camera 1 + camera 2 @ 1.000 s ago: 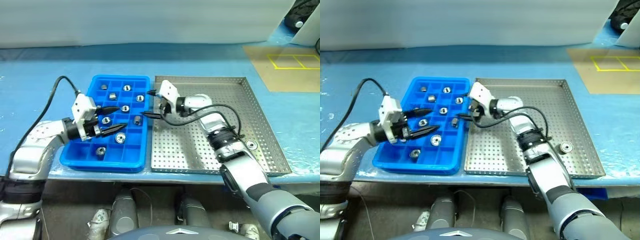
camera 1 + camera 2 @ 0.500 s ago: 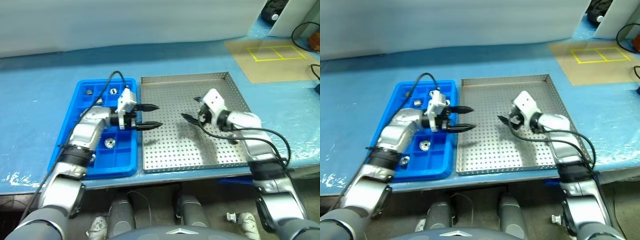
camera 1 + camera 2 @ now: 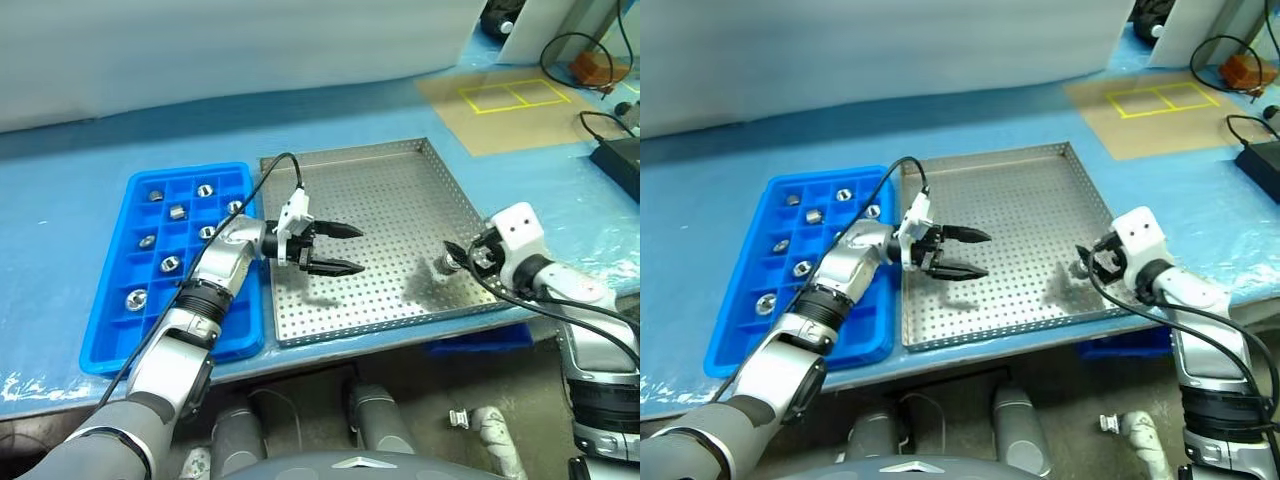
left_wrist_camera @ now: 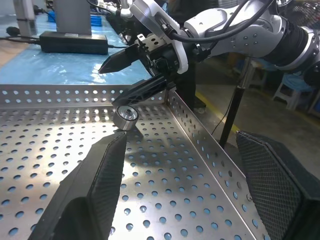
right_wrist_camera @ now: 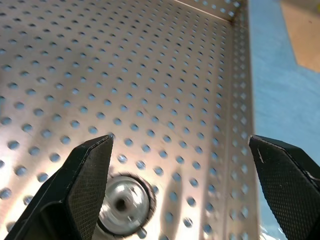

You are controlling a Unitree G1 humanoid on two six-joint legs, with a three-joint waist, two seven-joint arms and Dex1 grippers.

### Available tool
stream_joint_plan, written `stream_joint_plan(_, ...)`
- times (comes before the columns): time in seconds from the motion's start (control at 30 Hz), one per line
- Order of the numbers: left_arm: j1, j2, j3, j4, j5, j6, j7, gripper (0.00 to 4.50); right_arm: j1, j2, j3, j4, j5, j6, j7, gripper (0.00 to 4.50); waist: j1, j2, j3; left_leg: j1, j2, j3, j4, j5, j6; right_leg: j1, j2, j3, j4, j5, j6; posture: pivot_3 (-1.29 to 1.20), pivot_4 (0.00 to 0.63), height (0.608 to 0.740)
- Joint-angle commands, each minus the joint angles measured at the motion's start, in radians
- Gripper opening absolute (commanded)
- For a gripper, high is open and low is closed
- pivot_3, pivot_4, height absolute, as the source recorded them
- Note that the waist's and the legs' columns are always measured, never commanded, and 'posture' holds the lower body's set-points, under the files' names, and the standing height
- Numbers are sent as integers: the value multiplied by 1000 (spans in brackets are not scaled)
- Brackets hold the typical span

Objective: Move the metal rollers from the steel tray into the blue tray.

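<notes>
The metal roller is clear of the steel tray's side (image 5: 242,125), so my right gripper should keep moving in until its open fingers are on both sides of the roller (image 5: 125,206), then close.
One metal roller (image 3: 443,265) lies on the steel tray (image 3: 390,200) near its right front corner. My right gripper (image 3: 452,253) hovers just over it, open and empty. In the right wrist view the roller (image 5: 122,205) lies between the open fingers (image 5: 90,170), closer to one of them. My left gripper (image 3: 340,248) is open and empty above the left half of the steel tray, pointing towards the right gripper (image 4: 111,85) and the roller (image 4: 126,115). The blue tray (image 3: 190,170) sits to the left of the steel tray with several rollers (image 3: 168,264) in its compartments.
Both trays sit close to the front edge of a blue-covered table. A brown mat with yellow markings (image 3: 510,100) lies at the back right. A black box (image 3: 620,155) and cables are at the far right edge.
The camera has swung to the right. My left gripper moved from over the blue tray to over the steel tray. My right gripper swung from the blue tray's edge to the roller at the right front corner.
</notes>
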Motion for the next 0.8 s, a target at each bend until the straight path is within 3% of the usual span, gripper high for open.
stream_joint_plan(0.03,13,1,7,-39,0,-8,-2,3677,1,-12,-3,17,12,-17,-9,4475,-11,0,0,0,0,0,0,0,0,0,0,0,0,0,0,-619,150,740)
stream_joint_plan(0.8,89,49,22,-147,-2,35,57,3677,-32,1,150,140,-2,-91,-9,4475,-23,0,0,-1,-2,0,-1,-3,5,4,-2,-2,-8,0,0,-535,150,740)
